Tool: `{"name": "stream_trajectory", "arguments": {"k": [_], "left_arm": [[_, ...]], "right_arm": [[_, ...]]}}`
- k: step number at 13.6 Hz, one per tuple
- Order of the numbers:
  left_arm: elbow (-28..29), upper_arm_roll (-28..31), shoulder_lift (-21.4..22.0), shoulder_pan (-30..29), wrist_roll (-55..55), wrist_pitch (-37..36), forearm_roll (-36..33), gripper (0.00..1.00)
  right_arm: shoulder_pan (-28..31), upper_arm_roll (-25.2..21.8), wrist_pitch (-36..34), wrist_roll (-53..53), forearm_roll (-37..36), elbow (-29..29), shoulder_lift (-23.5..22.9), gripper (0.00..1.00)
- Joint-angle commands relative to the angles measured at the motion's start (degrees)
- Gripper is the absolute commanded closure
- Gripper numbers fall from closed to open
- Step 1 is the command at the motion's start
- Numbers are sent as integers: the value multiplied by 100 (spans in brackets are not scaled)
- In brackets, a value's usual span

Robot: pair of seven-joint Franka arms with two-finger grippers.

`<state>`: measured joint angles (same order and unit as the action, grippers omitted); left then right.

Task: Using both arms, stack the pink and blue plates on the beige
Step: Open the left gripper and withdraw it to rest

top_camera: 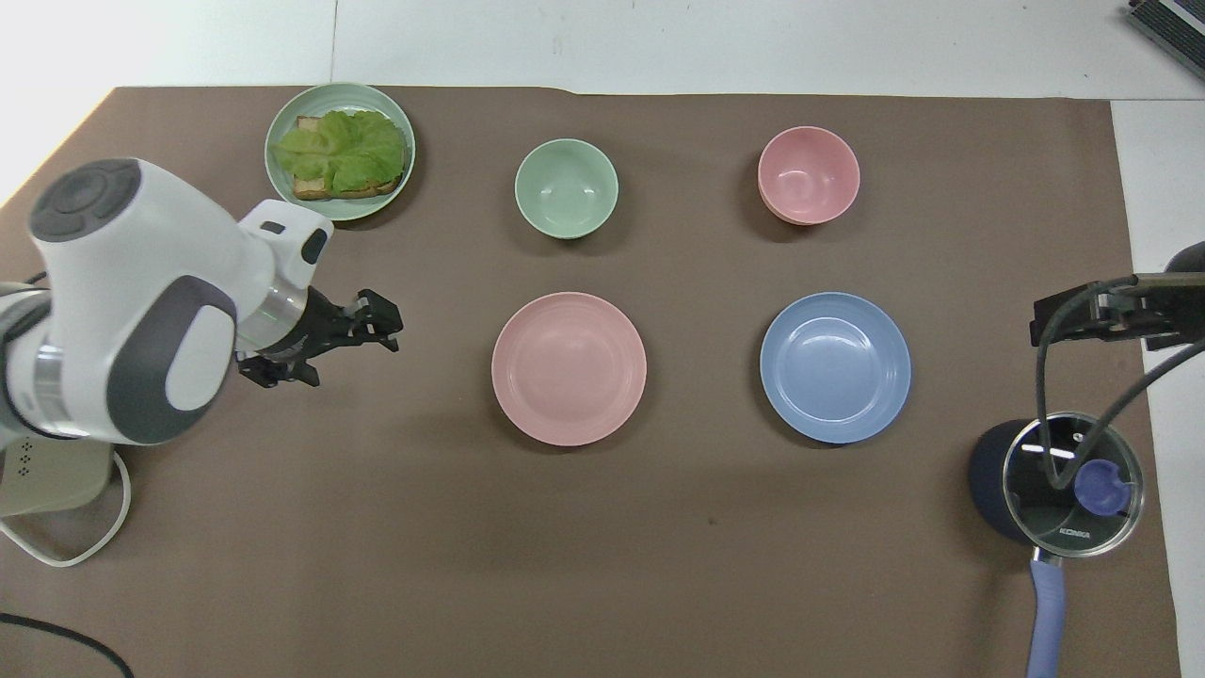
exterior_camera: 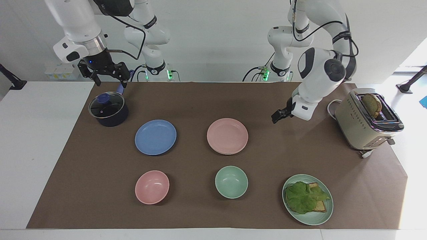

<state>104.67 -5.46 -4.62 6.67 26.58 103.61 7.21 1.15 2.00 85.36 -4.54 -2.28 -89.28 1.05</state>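
Observation:
The blue plate [top_camera: 836, 367] and the pink plate [top_camera: 568, 368] have rims that look equally wide. The blue plate should nest and cover nearly all the pink when I lower it onto the pink plate.
The pink plate [exterior_camera: 227, 135] [top_camera: 569, 367] lies flat on the beige plate, of which only a thin sliver of rim [exterior_camera: 228, 153] shows under it. The blue plate [exterior_camera: 155, 137] [top_camera: 835, 366] sits alone on the brown mat beside them, toward the right arm's end. My left gripper [exterior_camera: 277, 117] [top_camera: 379, 321] hangs open and empty over bare mat between the stack and the toaster. My right gripper [exterior_camera: 111, 80] waits open and empty above the lidded pot.
A dark pot with a glass lid [exterior_camera: 108, 109] stands nearer the robots than the blue plate. A pink bowl [exterior_camera: 152, 187], a green bowl [exterior_camera: 231, 182] and a green plate with lettuce toast [exterior_camera: 307, 199] line the row farthest from the robots. A cream toaster [exterior_camera: 367, 118] stands at the left arm's end.

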Motion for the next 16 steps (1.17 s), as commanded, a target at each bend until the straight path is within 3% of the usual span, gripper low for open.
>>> {"name": "stream_trajectory", "arguments": {"k": [1, 3, 8, 11, 16], "left_arm": [[-1013, -43, 111, -454, -914, -769, -526, 0], [-1491, -34, 93, -597, -2047, -921, -859, 0], [-2212, 1, 163, -878, -2341, -1518, -887, 0], [-2161, 10, 355, -1000, -2974, -1642, -827, 0], [-2126, -43, 409, -984, -2966, -1685, -826, 0]], "right_arm": [[52, 20, 112, -38, -10, -169, 141, 0], [52, 20, 173, -47, -10, -177, 141, 0], [105, 20, 666, -82, -10, -625, 299, 0], [114, 20, 1024, -91, -10, -1002, 291, 0], [105, 29, 2219, -47, -10, -2083, 221, 0]]}}
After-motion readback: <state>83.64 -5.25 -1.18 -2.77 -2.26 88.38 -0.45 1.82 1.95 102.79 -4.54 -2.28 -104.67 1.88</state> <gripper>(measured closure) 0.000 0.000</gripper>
